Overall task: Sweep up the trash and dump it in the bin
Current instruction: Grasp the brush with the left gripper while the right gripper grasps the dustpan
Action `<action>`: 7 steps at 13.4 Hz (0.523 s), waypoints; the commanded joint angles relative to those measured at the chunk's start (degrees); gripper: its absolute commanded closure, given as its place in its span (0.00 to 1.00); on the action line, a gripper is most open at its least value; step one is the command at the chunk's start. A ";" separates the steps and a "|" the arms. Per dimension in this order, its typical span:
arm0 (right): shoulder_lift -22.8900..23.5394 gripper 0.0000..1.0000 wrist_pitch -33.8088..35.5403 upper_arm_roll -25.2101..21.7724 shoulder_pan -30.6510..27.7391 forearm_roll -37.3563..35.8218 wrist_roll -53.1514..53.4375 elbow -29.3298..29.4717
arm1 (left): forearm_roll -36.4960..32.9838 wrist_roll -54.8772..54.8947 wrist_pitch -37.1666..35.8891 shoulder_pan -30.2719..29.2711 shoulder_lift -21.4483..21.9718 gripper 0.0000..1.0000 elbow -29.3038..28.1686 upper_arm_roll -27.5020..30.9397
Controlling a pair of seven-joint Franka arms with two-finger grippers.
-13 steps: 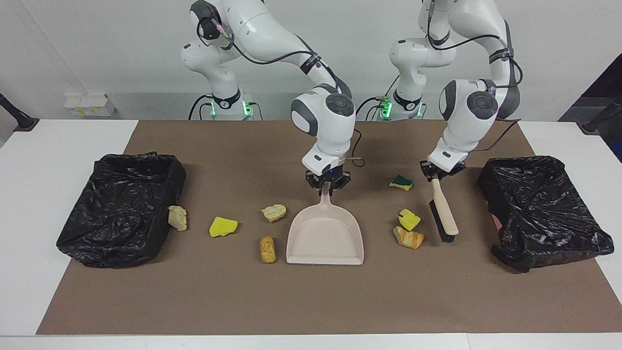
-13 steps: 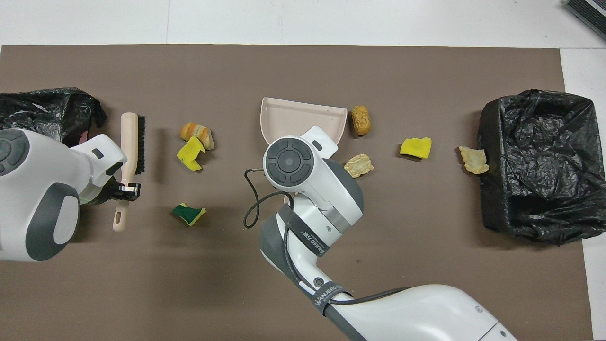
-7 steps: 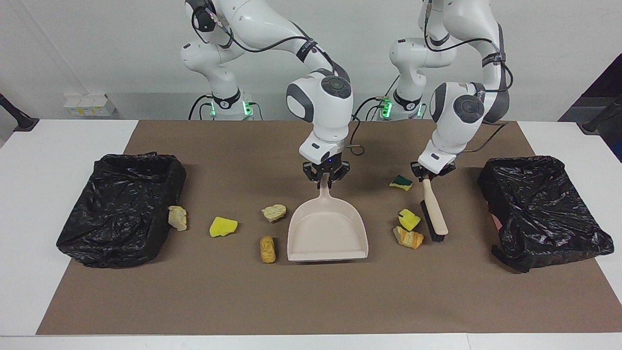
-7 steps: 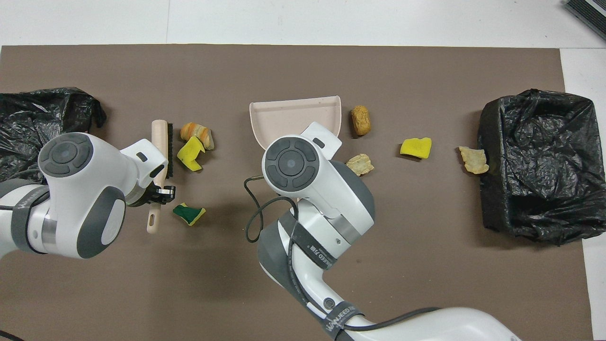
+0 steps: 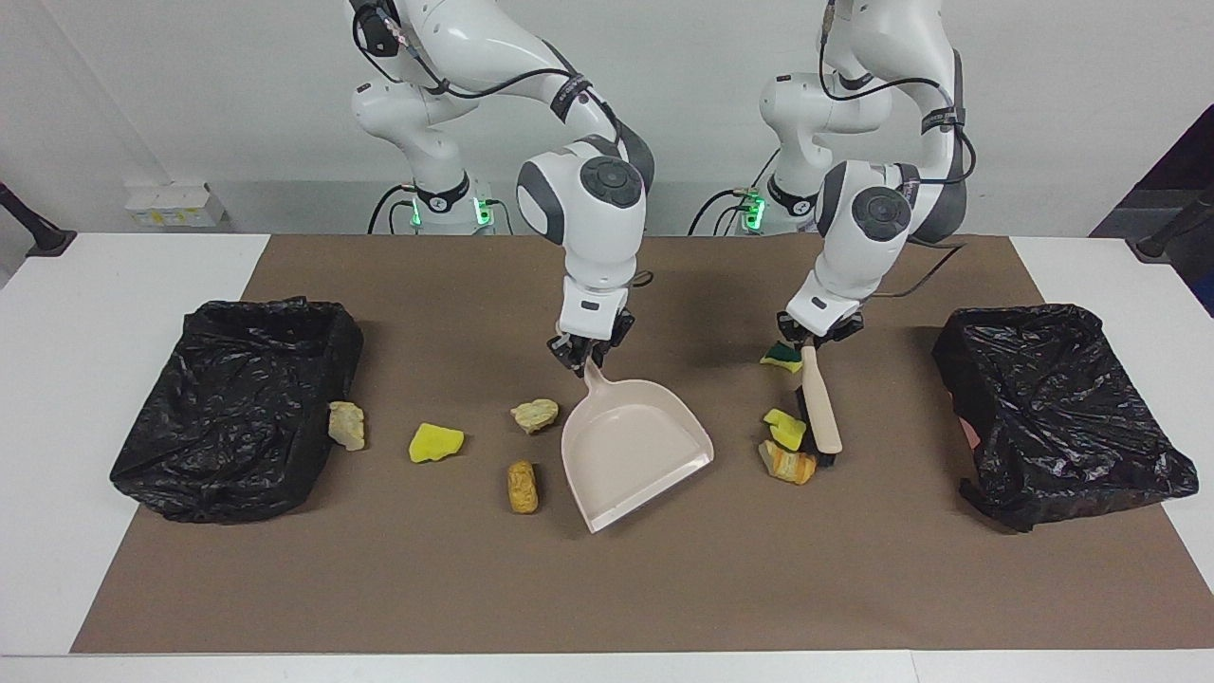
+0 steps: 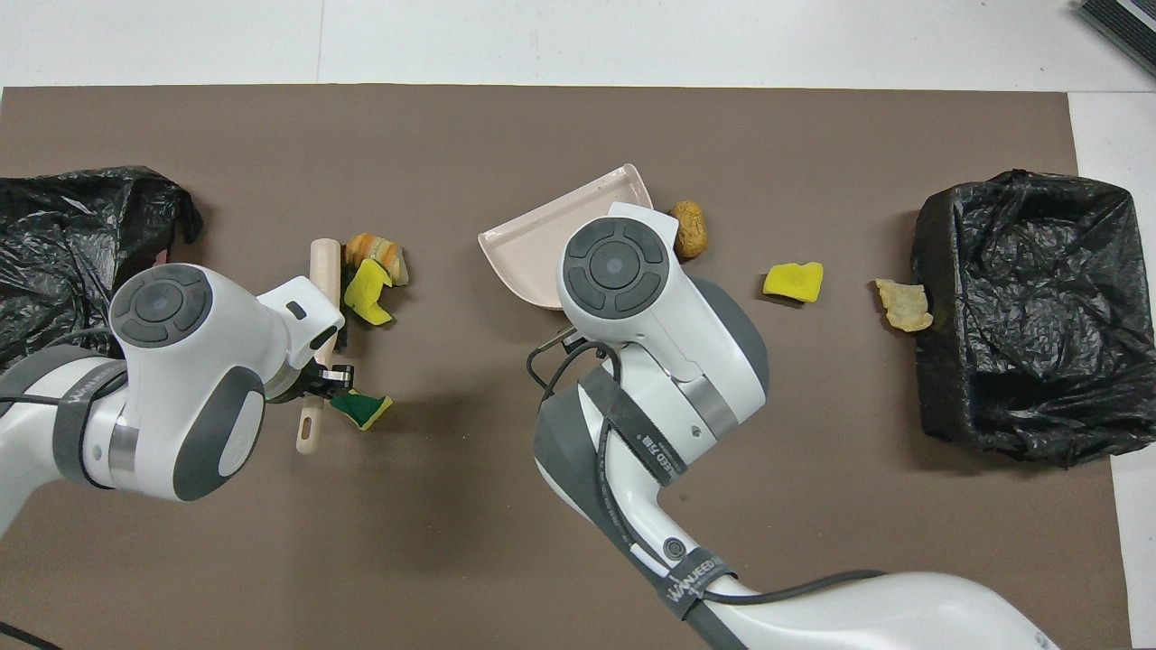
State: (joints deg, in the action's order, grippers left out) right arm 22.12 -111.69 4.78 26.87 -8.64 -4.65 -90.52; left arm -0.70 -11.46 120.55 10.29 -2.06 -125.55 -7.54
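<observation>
The dustpan's opening (image 6: 554, 201) is angled away from the yellow sponge (image 6: 368, 292) next to the brush. Next, my left gripper moves back while my right gripper turns the dustpan's opening until it is square.
My right gripper (image 5: 583, 359) is shut on the handle of the beige dustpan (image 5: 634, 451), which is held up off the mat with its mouth angled toward the left arm's end. My left gripper (image 5: 806, 341) is shut on the brush (image 5: 818, 413), whose bristles touch a yellow sponge (image 5: 783, 429) and an orange-streaked lump (image 5: 785, 465). A green-topped sponge (image 5: 780, 357) lies beside the left gripper. A tan lump (image 5: 535, 415), a brown lump (image 5: 521, 486), a yellow sponge (image 5: 435, 442) and another tan lump (image 5: 346, 424) lie toward the right arm's end.
A black-lined bin (image 5: 237, 408) stands at the right arm's end of the brown mat. Another black-lined bin (image 5: 1057, 408) stands at the left arm's end. In the overhead view the right arm hides the tan lump next to the dustpan (image 6: 542, 244).
The right gripper has turned the dustpan so its mouth swings toward the left arm's end. The left gripper has brought the brush sideways against the yellow sponge and orange lump, nudging them toward the dustpan.
</observation>
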 commanded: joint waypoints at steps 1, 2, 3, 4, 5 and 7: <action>-1.55 1.00 1.30 0.58 -2.34 0.82 -11.39 -1.50 | 1.75 -0.93 -2.48 3.67 1.36 1.00 0.12 0.69; -1.46 1.00 1.39 0.58 -3.48 0.82 -18.48 -1.50 | 2.36 -1.11 -5.90 3.51 1.27 1.00 2.74 0.86; -1.46 1.00 1.39 0.58 -4.02 0.82 -26.12 -1.85 | 2.37 -2.50 -8.90 2.90 1.53 1.00 3.99 1.13; -1.46 1.00 1.39 0.58 -4.72 0.82 -31.15 -2.38 | 2.37 -5.56 -9.62 1.94 1.62 1.00 3.83 1.21; -1.55 1.00 1.39 0.58 -5.16 0.82 -34.16 -2.99 | 2.37 -7.94 -9.19 0.28 1.89 1.00 3.13 1.22; -1.46 1.00 1.30 0.49 -5.25 0.56 -41.37 -3.61 | 2.37 -8.50 -9.36 -2.37 4.42 1.00 -1.07 1.22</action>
State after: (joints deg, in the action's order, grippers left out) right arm 22.12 -110.42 4.73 22.19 -8.63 -39.94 -92.15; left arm 1.04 -18.73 112.00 10.21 -0.73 -122.82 -6.28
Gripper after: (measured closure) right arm 0.692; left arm 0.731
